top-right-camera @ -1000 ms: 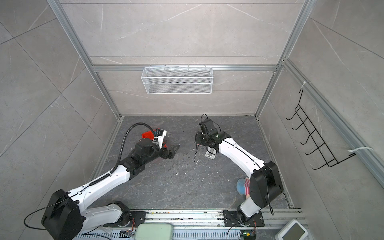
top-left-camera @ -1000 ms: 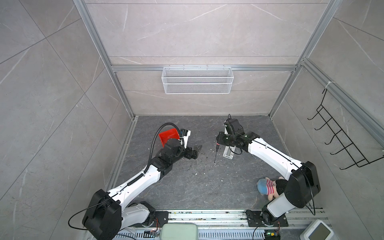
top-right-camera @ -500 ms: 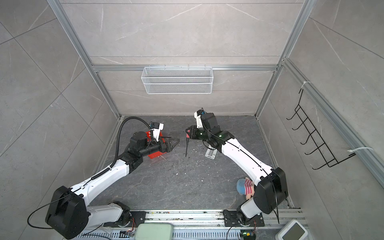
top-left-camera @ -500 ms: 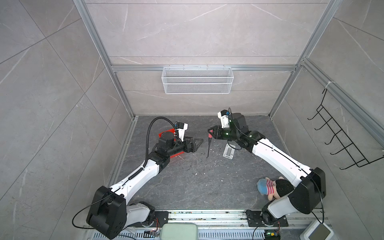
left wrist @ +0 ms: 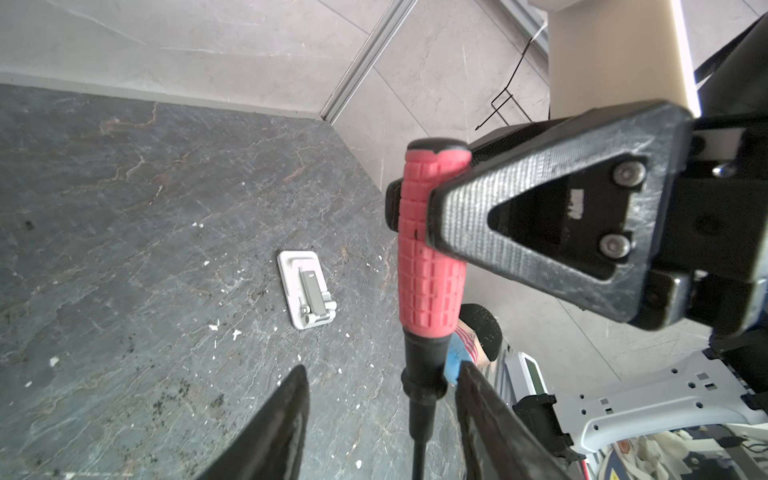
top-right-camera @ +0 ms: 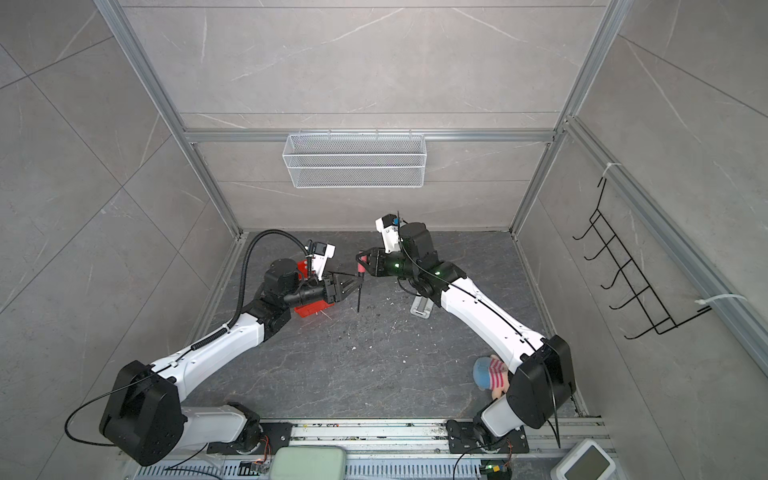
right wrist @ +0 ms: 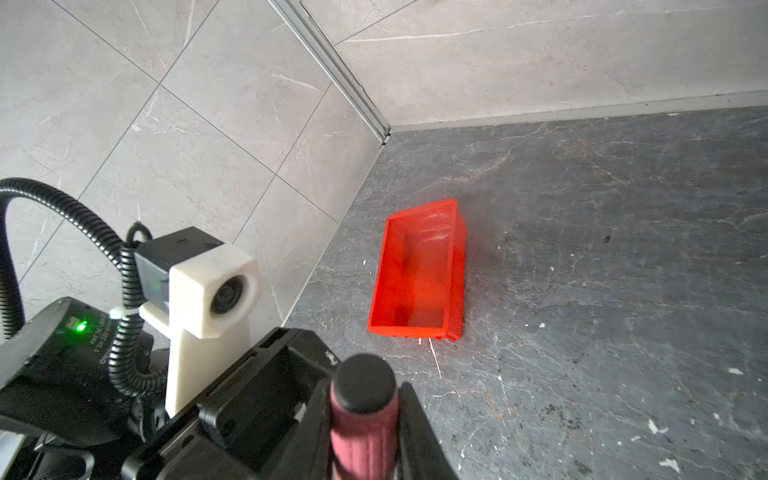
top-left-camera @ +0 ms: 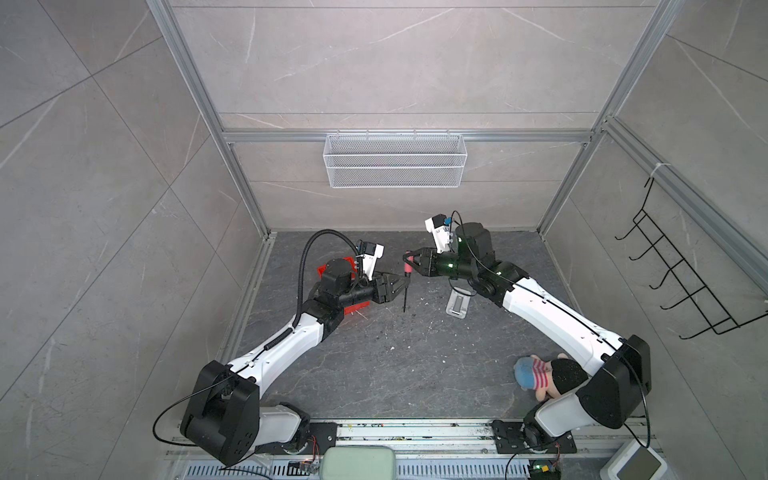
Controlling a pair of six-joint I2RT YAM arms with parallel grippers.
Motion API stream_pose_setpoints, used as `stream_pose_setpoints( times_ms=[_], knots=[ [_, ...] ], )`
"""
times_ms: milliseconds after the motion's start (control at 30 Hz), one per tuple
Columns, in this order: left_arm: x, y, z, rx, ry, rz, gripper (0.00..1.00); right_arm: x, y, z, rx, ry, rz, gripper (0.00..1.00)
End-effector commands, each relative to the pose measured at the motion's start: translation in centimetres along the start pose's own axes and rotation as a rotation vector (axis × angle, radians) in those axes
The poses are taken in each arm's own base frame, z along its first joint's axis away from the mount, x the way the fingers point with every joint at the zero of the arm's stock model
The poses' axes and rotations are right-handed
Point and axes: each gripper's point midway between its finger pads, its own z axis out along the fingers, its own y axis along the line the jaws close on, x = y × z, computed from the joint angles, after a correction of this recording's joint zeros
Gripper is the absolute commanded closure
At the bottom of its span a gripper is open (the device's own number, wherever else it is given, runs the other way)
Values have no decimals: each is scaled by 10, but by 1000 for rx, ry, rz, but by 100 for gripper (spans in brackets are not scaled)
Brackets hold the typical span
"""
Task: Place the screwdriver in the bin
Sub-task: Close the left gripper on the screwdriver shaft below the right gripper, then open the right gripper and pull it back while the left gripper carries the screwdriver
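Note:
I should open my right gripper and back it off the screwdriver's handle once my left gripper closes on the screwdriver's black collar (left wrist: 425, 364), because the red bin (top-right-camera: 313, 308) is behind my left gripper.
The screwdriver (top-left-camera: 408, 270) hangs upright above the floor, red handle up and thin dark shaft down. My right gripper (top-left-camera: 411, 261) is shut on the handle (right wrist: 363, 428), its fingers (left wrist: 540, 216) clamping both sides. My left gripper (top-left-camera: 401, 286) reaches in from the left with its jaws on either side of the black collar (left wrist: 424, 365). It is open: one finger lies close to the collar and the other stands well apart. The red bin (right wrist: 457, 266) sits on the floor by the left wall, mostly hidden under my left arm in both top views (top-right-camera: 311, 308).
A small white object with a grey bar on it lies on the floor under my right arm. A plush toy (top-left-camera: 540, 374) sits by the right arm's base. A white wire basket (top-left-camera: 395, 166) hangs on the back wall, and a black hook rack (top-left-camera: 685, 282) on the right wall.
My right gripper carried the screwdriver leftward and up to meet the left gripper. The left gripper lifted off the bin area, and its jaws narrowed around the collar.

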Motion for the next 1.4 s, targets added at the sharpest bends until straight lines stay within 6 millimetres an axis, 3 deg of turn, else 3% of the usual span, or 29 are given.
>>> stream_pose_setpoints(
  times_ms=[0,300,400,533,633,700,800,967,1167,1267,1367],
  knots=[
    [-18,-19,1,67,-34,41,51,-19,26,-10,-70,-51,-38,100],
    [-17,-19,4,78,-24,26,75,-18,26,-8,-75,-43,-32,100],
    [-16,-19,5,83,-21,18,77,-16,26,-7,-77,-36,-29,100],
    [-17,-18,5,84,-23,19,99,-14,24,-6,-71,-31,-24,100],
    [-17,-18,5,78,-27,18,100,-14,24,-6,-70,-30,-24,100],
    [-17,-16,5,66,-35,20,100,-15,24,-7,-69,-33,-26,87],
    [-19,-13,3,43,-49,20,100,-14,24,-8,-69,-37,-33,52],
    [-19,-5,-1,-14,-71,26,100,-13,24,-16,-55,-46,-55,26],
    [-19,20,-12,-162,-118,3,100,-14,26,-33,-30,-77,-101,9],
    [-19,43,-21,-312,-138,-39,100,-9,26,-38,-27,-75,-162,2],
    [-20,67,-36,-477,-146,-96,100,-5,31,-45,-40,-110,-252,1]
  ],
)
